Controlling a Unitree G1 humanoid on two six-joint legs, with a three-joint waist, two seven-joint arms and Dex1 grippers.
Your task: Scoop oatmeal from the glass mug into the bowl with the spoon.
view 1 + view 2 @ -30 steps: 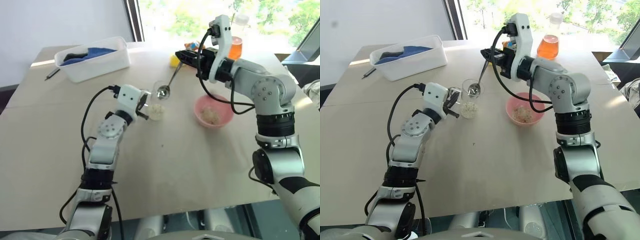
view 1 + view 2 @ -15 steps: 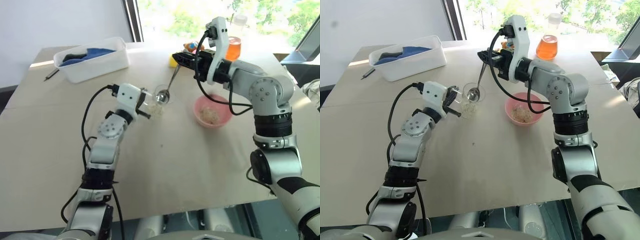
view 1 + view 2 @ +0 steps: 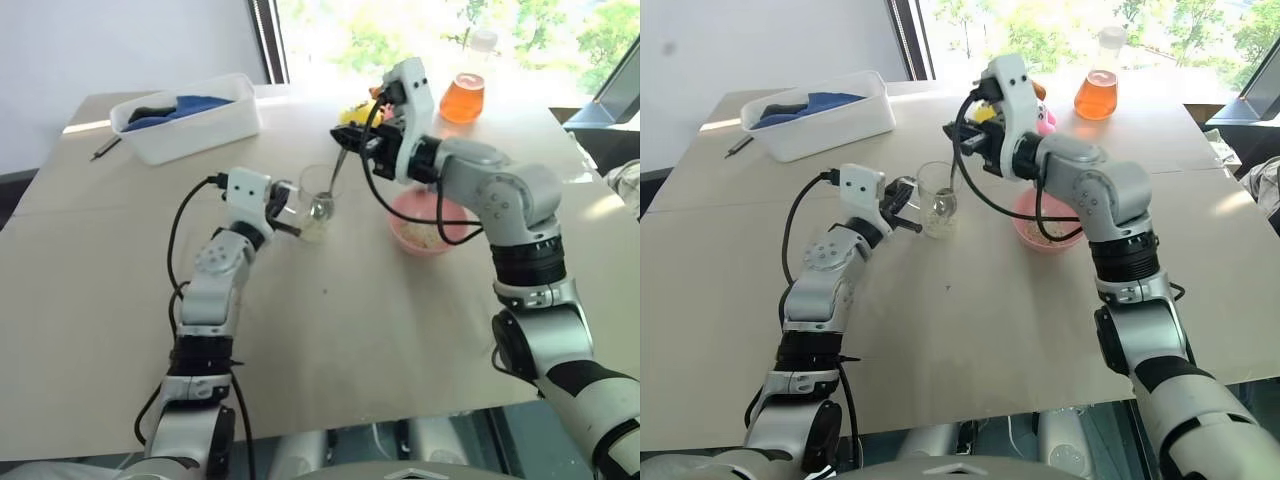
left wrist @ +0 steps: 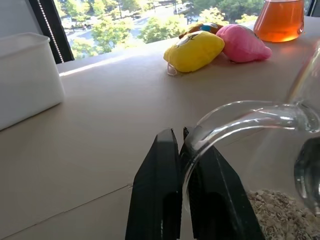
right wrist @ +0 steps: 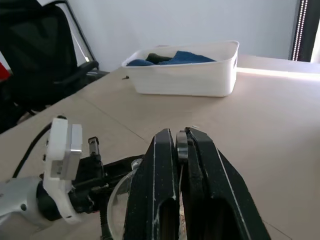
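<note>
The spoon stands steeply in the glass mug (image 3: 324, 203), so my right gripper should turn the spoon's handle toward the pink bowl (image 3: 420, 238) and level it, then lift it out.
The glass mug (image 3: 318, 203) stands mid-table with pale oatmeal (image 3: 314, 229) at its bottom. My left gripper (image 3: 284, 206) is shut on the mug's clear handle (image 4: 240, 113); the wrist view shows both fingers (image 4: 162, 175) pinching it. My right gripper (image 3: 350, 142) hangs above and behind the mug, shut on the spoon (image 3: 334, 178). The spoon's handle slants down and its small bowl sits inside the mug, just above the flakes. The pink bowl (image 3: 405, 238) is to the right of the mug, partly behind my right forearm, and holds some oatmeal (image 3: 422, 236).
A white tub (image 3: 185, 118) holding blue cloth stands at the back left, with a dark pen (image 3: 103, 148) beside it. An orange-filled flask (image 3: 462, 96) stands at the back right. Yellow (image 4: 197, 47) and pink (image 4: 242, 42) soft toys lie behind the mug.
My right gripper has come down and to the left, and the spoon's bowl has sunk deeper into the mug. My left gripper has stayed closed on the handle.
</note>
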